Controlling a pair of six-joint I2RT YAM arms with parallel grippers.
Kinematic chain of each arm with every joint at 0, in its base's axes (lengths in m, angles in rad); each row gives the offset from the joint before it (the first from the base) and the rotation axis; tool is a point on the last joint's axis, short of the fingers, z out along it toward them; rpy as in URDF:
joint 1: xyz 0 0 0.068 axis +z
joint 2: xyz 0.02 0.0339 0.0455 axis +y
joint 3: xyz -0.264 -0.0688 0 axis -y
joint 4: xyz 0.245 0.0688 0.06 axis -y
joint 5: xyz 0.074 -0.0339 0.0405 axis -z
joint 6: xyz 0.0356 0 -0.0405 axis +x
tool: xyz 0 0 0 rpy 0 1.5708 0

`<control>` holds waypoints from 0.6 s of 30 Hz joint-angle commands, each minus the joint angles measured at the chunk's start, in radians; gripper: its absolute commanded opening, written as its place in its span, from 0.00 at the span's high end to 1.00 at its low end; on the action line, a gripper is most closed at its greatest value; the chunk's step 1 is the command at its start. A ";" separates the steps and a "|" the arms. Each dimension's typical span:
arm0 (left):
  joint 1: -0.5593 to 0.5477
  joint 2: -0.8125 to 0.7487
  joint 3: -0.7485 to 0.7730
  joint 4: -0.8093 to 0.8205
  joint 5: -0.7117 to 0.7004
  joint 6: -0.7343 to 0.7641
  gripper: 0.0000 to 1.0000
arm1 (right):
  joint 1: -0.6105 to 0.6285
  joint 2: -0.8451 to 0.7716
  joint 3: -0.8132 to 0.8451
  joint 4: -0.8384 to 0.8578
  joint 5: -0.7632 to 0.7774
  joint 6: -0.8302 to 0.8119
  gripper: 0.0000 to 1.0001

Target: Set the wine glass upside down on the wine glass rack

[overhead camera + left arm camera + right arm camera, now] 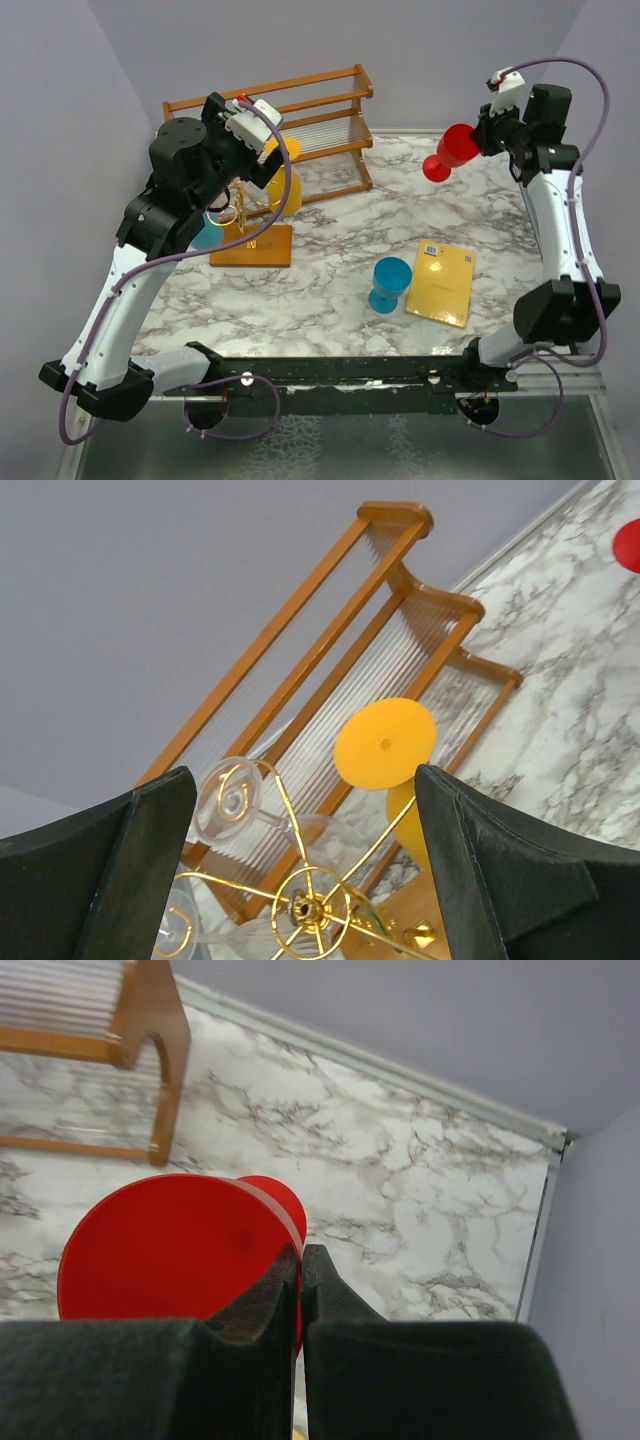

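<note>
My right gripper is on the red wine glass's bowl (459,145) and the glass's foot is free. My left gripper keeps going toward the foot (435,169) and closes there.
The gold wire wine glass rack (243,208) stands on its orange-brown wooden base at the left. A yellow wine glass (287,172) hangs upside down on it. In the left wrist view the rack's hub (306,910) shows with clear glasses (230,800) and the yellow glass (385,745) hanging from its arms. My left gripper (268,160) is open and empty just above the rack (305,780). My right gripper (478,135) is shut on the rim of a red wine glass (455,150), held high at the far right (180,1250).
A three-tier wooden slatted shelf (300,95) stands behind the rack. A blue wine glass (390,285) stands upright mid-table beside a yellow book (442,282). Another blue object (208,233) is partly hidden by the left arm.
</note>
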State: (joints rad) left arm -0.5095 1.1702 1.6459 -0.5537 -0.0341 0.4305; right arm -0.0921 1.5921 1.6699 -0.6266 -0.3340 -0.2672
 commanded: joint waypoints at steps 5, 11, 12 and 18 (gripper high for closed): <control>0.011 0.000 0.028 0.052 0.203 -0.208 0.07 | -0.003 -0.242 -0.041 0.066 -0.240 0.110 0.99; 0.011 0.020 0.030 0.077 0.271 -0.298 0.07 | -0.002 -0.325 -0.033 0.114 -0.367 0.196 0.99; 0.011 0.026 0.030 0.087 0.282 -0.322 0.07 | -0.002 -0.336 -0.036 0.128 -0.393 0.212 0.99; 0.011 0.068 0.052 0.157 0.392 -0.462 0.09 | 0.001 -0.382 -0.061 0.237 -0.509 0.307 0.99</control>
State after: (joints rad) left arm -0.5030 1.2148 1.6497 -0.4843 0.2375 0.1093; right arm -0.0917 1.2488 1.6218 -0.5091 -0.7086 -0.0597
